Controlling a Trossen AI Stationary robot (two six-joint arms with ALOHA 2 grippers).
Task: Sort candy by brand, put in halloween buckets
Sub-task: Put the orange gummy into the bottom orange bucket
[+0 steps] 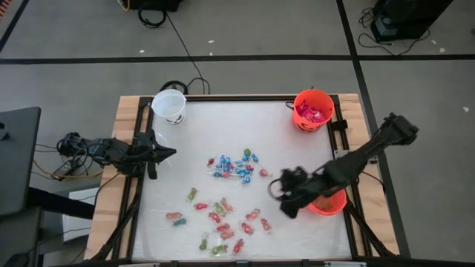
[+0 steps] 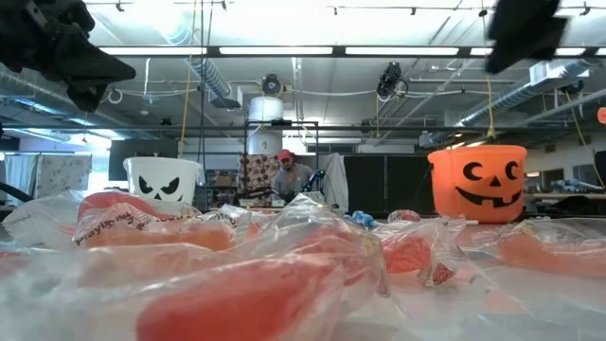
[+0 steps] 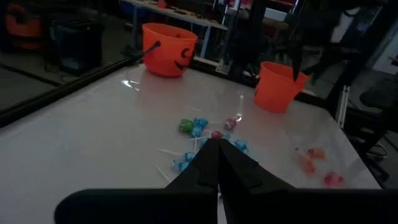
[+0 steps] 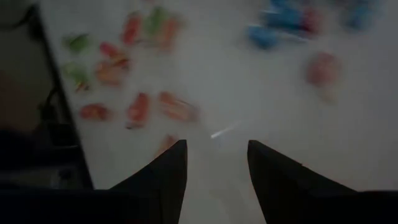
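Observation:
The orange wrapped piece [image 1: 253, 214] sits apart from its neighbours [image 1: 247, 228], in front of my right gripper's open fingers, so I should keep reaching down until they close around it.
The candy lies loose on the white table top. Blue-wrapped lollipops [image 1: 231, 166] sit mid-table, and red, green and orange wrapped pieces [image 1: 223, 219] lie nearer the near edge. A white bucket [image 1: 169, 106] stands at the far left corner. One orange bucket [image 1: 313, 110], holding red and pink pieces, stands at the far right. A second orange bucket [image 1: 329, 202] stands at the right edge, partly under the right arm. My left gripper [image 1: 171, 153] hovers shut at the left edge [image 3: 217, 152]. My right gripper [image 1: 286, 205] is open [image 4: 214, 149] above the table beside the near orange bucket, holding nothing.
A wooden frame [image 1: 126, 111] borders the table. Cables [image 1: 185, 81] trail off the far edge. In the low view the white bucket [image 2: 163, 180] and the jack-o'-lantern bucket [image 2: 478, 182] stand behind candy wrappers [image 2: 237, 284]. A person [image 2: 289, 175] sits in the room beyond.

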